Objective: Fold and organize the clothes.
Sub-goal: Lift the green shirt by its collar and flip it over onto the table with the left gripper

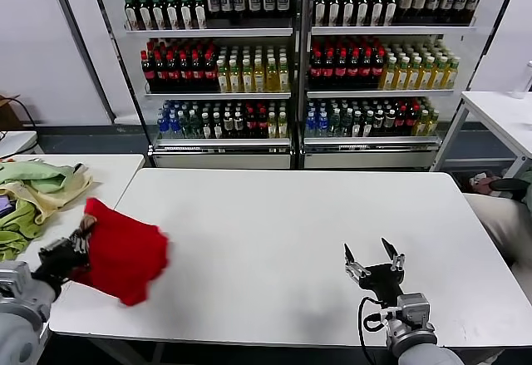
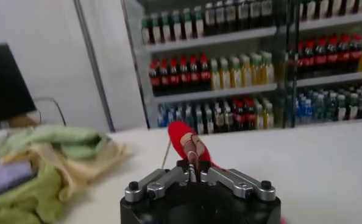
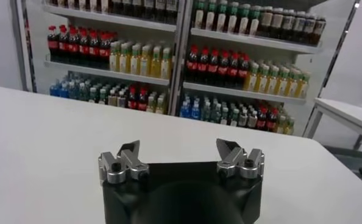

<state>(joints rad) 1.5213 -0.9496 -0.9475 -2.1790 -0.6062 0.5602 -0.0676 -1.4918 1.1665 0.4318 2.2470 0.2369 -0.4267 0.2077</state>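
Observation:
I should use my left gripper to lay the red T-shirt [image 1: 125, 253] nearer the white table's middle [image 1: 236, 253] so that my right gripper can pull it, because the shirt hangs far from my right gripper.
The red T-shirt [image 1: 125, 253] hangs bunched at the left front edge of the white table [image 1: 283, 240]. My left gripper [image 1: 79, 249] is shut on its edge and holds it up off the table top. In the left wrist view a fold of the red T-shirt [image 2: 184, 137] sticks up from between the closed fingertips [image 2: 193, 159]. My right gripper [image 1: 371, 258] is open and empty above the table's front right part. In the right wrist view my right gripper [image 3: 178, 152] has its fingers wide apart with nothing between them.
Pale green and yellow cloths [image 1: 37, 194] lie heaped on a second table at the left, also seen in the left wrist view [image 2: 53, 161]. Drink coolers [image 1: 291, 57] full of bottles stand behind. Another white table [image 1: 503, 115] is at the right.

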